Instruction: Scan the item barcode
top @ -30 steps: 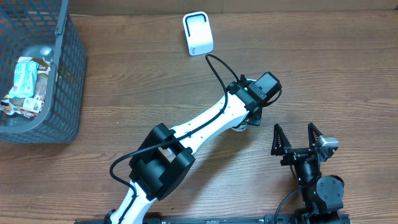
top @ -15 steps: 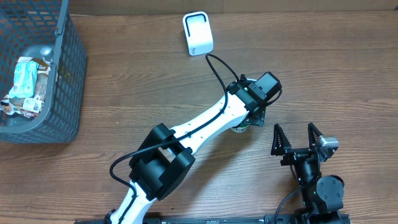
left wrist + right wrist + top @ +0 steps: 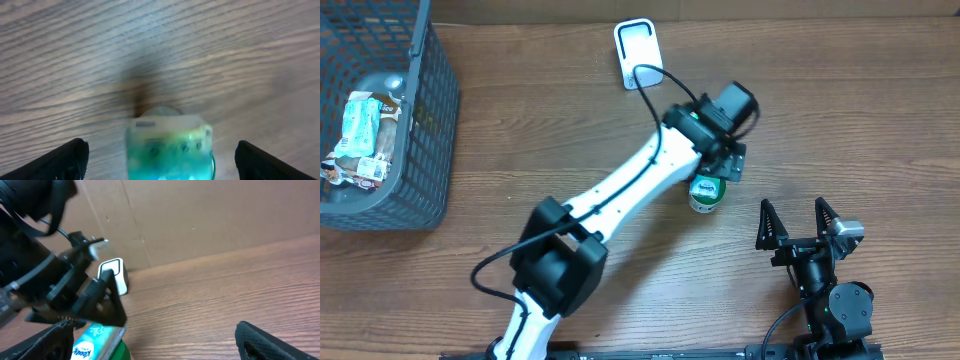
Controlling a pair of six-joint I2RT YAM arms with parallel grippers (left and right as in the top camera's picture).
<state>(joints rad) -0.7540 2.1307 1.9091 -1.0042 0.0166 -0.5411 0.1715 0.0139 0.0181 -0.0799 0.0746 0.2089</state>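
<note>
The teal packet (image 3: pixel 705 187) is on top of the green-lidded canister, so the robot's left gripper should pinch the packet, lift it away and put it down on the open wood (image 3: pixel 588 166) before the scan.
The item, a small teal-and-white soft packet (image 3: pixel 706 193), rests on top of a green-lidded tub, free of both grippers. My left gripper (image 3: pixel 727 163) hovers just behind and over it, open. In the left wrist view the blurred packet (image 3: pixel 170 145) sits between the two black fingertips (image 3: pixel 70 157) with a gap on each side. The white barcode scanner (image 3: pixel 638 54) stands at the table's far edge, also seen from the right wrist as the scanner (image 3: pixel 114 275). My right gripper (image 3: pixel 795 220) rests open near the front right, with nothing between its fingers.
A dark wire basket (image 3: pixel 430 110) at the far left holds wrapped packets (image 3: pixel 365 135). The left arm (image 3: pixel 620 200) stretches diagonally across the middle of the table. A brown cardboard wall (image 3: pixel 210 215) backs the table.
The left gripper's jaws have spread and let go of the teal packet. The arm has risen and drawn slightly back, leaving the packet on top of the green-lidded tub. The right arm has stayed still.
</note>
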